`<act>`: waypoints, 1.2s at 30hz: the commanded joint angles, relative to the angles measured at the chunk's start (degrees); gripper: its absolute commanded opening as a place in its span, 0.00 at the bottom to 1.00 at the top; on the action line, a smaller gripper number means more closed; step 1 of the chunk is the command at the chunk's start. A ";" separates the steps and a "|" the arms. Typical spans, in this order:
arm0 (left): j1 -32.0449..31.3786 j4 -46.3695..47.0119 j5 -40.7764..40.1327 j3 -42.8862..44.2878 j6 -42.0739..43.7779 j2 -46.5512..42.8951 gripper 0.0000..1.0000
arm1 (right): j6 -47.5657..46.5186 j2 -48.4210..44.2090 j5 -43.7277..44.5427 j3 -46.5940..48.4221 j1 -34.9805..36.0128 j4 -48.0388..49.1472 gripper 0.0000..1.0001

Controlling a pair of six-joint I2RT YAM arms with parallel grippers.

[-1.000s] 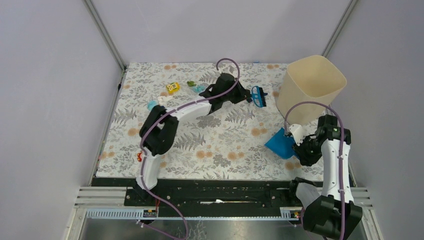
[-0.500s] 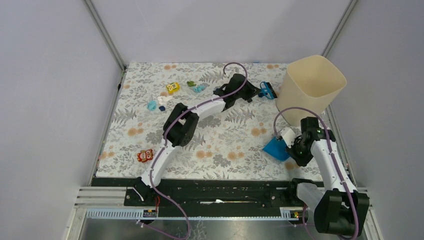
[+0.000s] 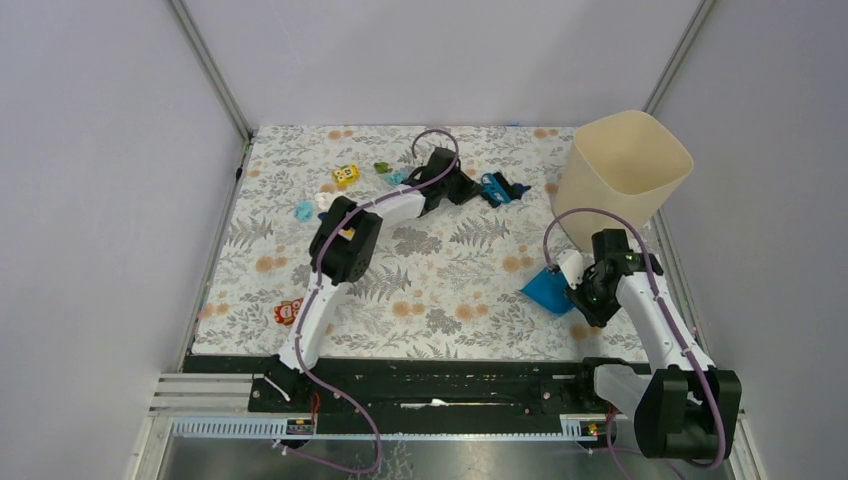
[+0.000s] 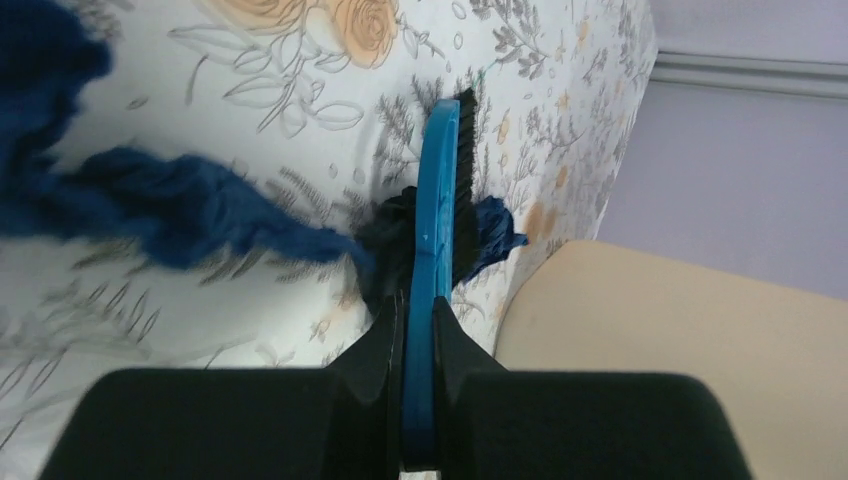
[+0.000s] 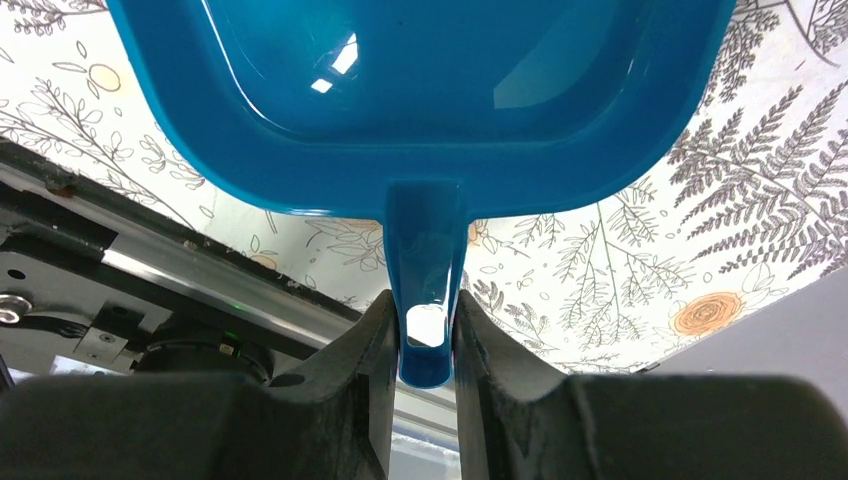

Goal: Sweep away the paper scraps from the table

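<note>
The navy paper scrap (image 3: 519, 189) is near the bin, farther back than the dustpan, so the robot's left gripper should turn the brush and pull the scrap toward the dustpan (image 3: 546, 291).
My left gripper (image 3: 478, 187) (image 4: 420, 312) reaches to the back of the table (image 3: 440, 300) and is shut on the thin handle of a blue brush (image 3: 494, 188) (image 4: 441, 190) with black bristles. A navy paper scrap (image 3: 519, 189) (image 4: 495, 232) lies against the bristles, and a larger one (image 4: 170, 215) is blurred at the left. More paper scraps, green (image 3: 382, 167), light blue (image 3: 399, 177) (image 3: 304, 211) and white (image 3: 323, 200), lie at the back left. My right gripper (image 3: 576, 281) (image 5: 421, 318) is shut on the handle of a blue dustpan (image 3: 546, 292) (image 5: 420, 100), whose inside holds no scraps.
A tall cream bin (image 3: 620, 172) (image 4: 690, 350) stands at the back right, close to the brush. A yellow cube (image 3: 346, 176) sits among the back-left scraps. A red robot toy (image 3: 288, 312) lies near the front left edge. The black base rail (image 5: 150, 290) runs in front of the dustpan.
The left arm swung the brush right toward the bin, then back left, with its elbow shifting. The right arm carried the dustpan a little left, away from the table's right edge.
</note>
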 commanded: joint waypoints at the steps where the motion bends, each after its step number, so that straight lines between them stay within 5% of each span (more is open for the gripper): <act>1: 0.23 -2.69 2.30 -6.73 5.24 -10.78 0.00 | 2.01 0.80 0.81 2.21 2.67 1.90 0.00; 10: 0.85 -2.29 4.36 -39.95 10.71 -35.73 0.00 | 1.06 1.74 -0.33 1.68 4.72 2.56 0.00; 15: -0.45 -11.05 6.10 -46.15 18.00 -49.32 0.00 | -1.28 2.02 1.05 0.74 5.07 2.82 0.00; 20: -0.54 -33.41 4.47 -29.90 34.14 -51.38 0.00 | -2.52 3.40 1.13 0.86 5.41 3.32 0.00; 28: -0.78 -62.69 -11.23 -0.02 50.35 -35.10 0.00 | 1.10 11.16 5.74 5.76 8.46 4.54 0.00; 36: -2.00 -72.87 -19.74 15.70 55.78 -21.56 0.00 | 3.43 16.48 9.35 7.74 14.32 4.60 0.00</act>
